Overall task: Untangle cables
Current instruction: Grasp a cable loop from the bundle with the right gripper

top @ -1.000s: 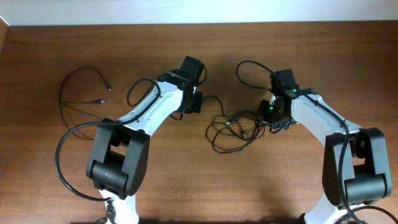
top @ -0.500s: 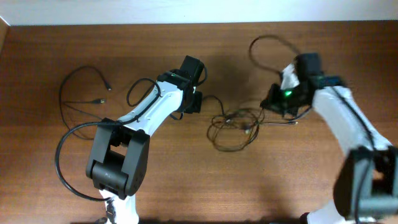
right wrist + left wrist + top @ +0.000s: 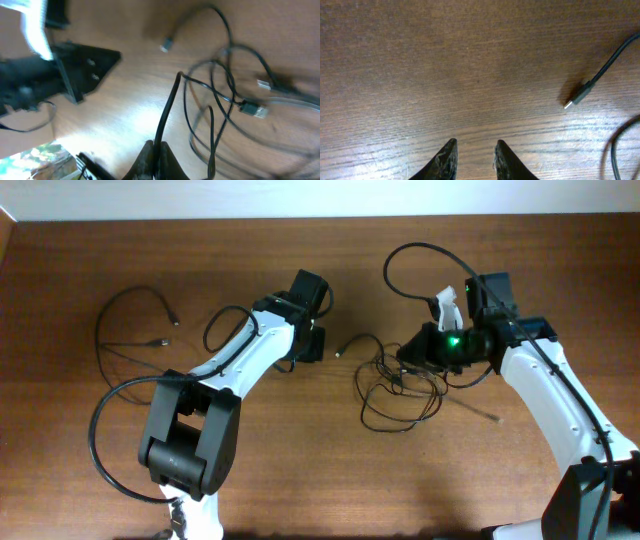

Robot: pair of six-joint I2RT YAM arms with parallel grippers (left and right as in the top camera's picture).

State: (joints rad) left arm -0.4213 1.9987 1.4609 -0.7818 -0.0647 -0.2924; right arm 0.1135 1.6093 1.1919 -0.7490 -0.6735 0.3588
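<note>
My left gripper is empty, and the strand of cable in my right gripper goes into the bundle's loops. My right gripper should let the strand of cable drop back onto the table next, then grasp the bundle anew.
A tangled bundle of thin black cables lies on the wooden table, right of centre. My right gripper is shut on one strand of it and holds it up from the table, with the loops hanging below. One loose plug end lies free, just right of my left gripper. In the left wrist view the fingers are apart and empty over bare wood, with that plug to the right.
A separate thin black cable with small plugs lies at the far left. Thick black arm cables loop at the left base and above the right arm. A thin stick-like end lies right of the bundle.
My right gripper has risen and shifted, dragging the bundle to the right. The cable end near my left gripper has slid away from it. The left arm has not moved.
</note>
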